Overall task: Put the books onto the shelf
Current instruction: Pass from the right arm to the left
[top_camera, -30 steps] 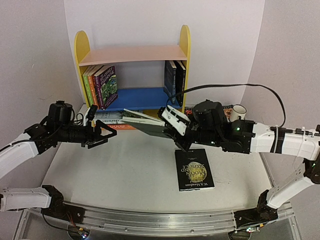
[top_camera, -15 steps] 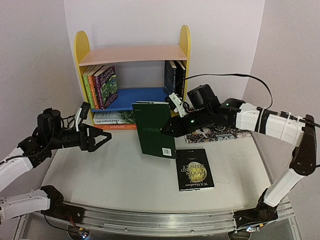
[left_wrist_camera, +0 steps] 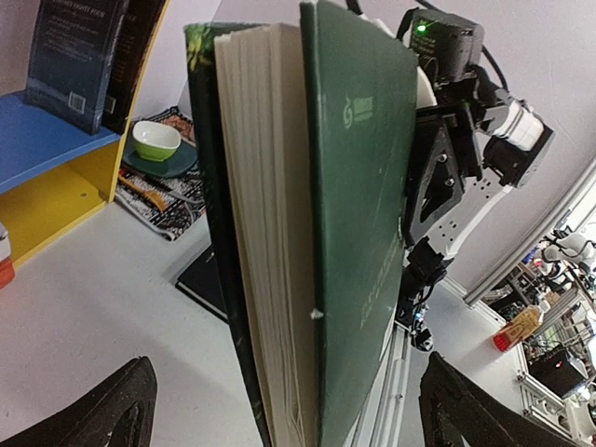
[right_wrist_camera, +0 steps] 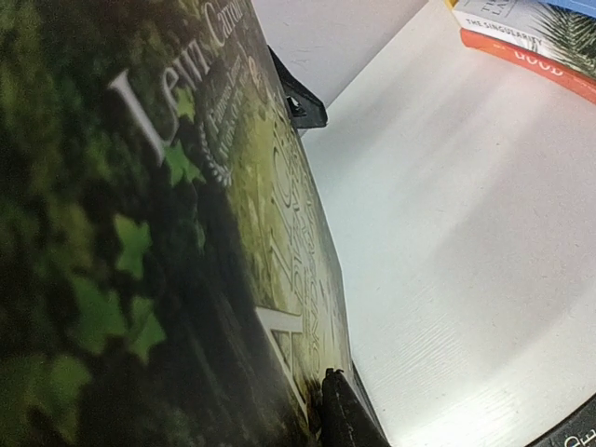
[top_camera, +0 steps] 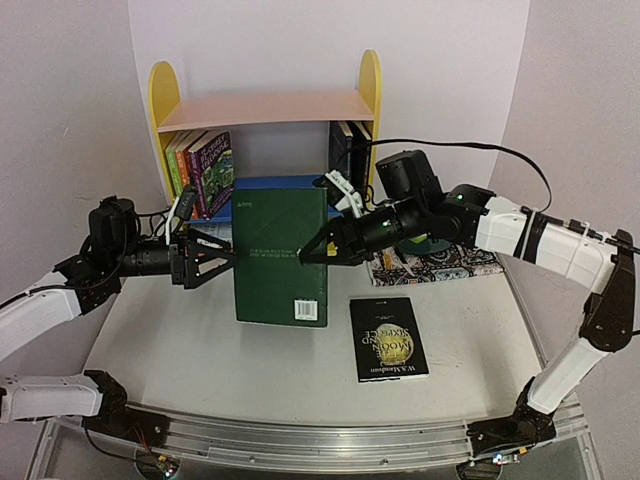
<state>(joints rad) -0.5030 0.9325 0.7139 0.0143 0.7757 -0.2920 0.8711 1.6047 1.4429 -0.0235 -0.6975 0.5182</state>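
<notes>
My left gripper should hold the page side [top_camera: 240, 257] while my right gripper takes the book's spine squarely, because my right gripper is slanted across the dark green book's spine edge [top_camera: 324, 274].
A dark green book [top_camera: 280, 250] hangs upright above the table, back cover toward the top camera. My right gripper [top_camera: 312, 252] is shut on its right edge; in the right wrist view one black finger [right_wrist_camera: 343, 414] presses on the ivy-patterned front cover [right_wrist_camera: 140, 233]. My left gripper [top_camera: 222, 262] is open at the book's left edge. In the left wrist view its fingers stand either side of the page block [left_wrist_camera: 270, 242] without touching it. The shelf [top_camera: 260, 108] holds upright books at left [top_camera: 200, 172] and right [top_camera: 348, 155]. A black book [top_camera: 388, 338] lies flat on the table.
A white and an orange book [right_wrist_camera: 531, 33] lie stacked at the foot of the shelf. A patterned mat [top_camera: 440, 265] with a green bowl [left_wrist_camera: 156, 140] on a dark plate sits to the right of the shelf. A metal rail [top_camera: 320, 440] runs along the near table edge.
The right arm has raised the green book and turned it from lying slanted to upright, carrying it leftward. The left gripper has opened wider and come up to the book's left edge.
</notes>
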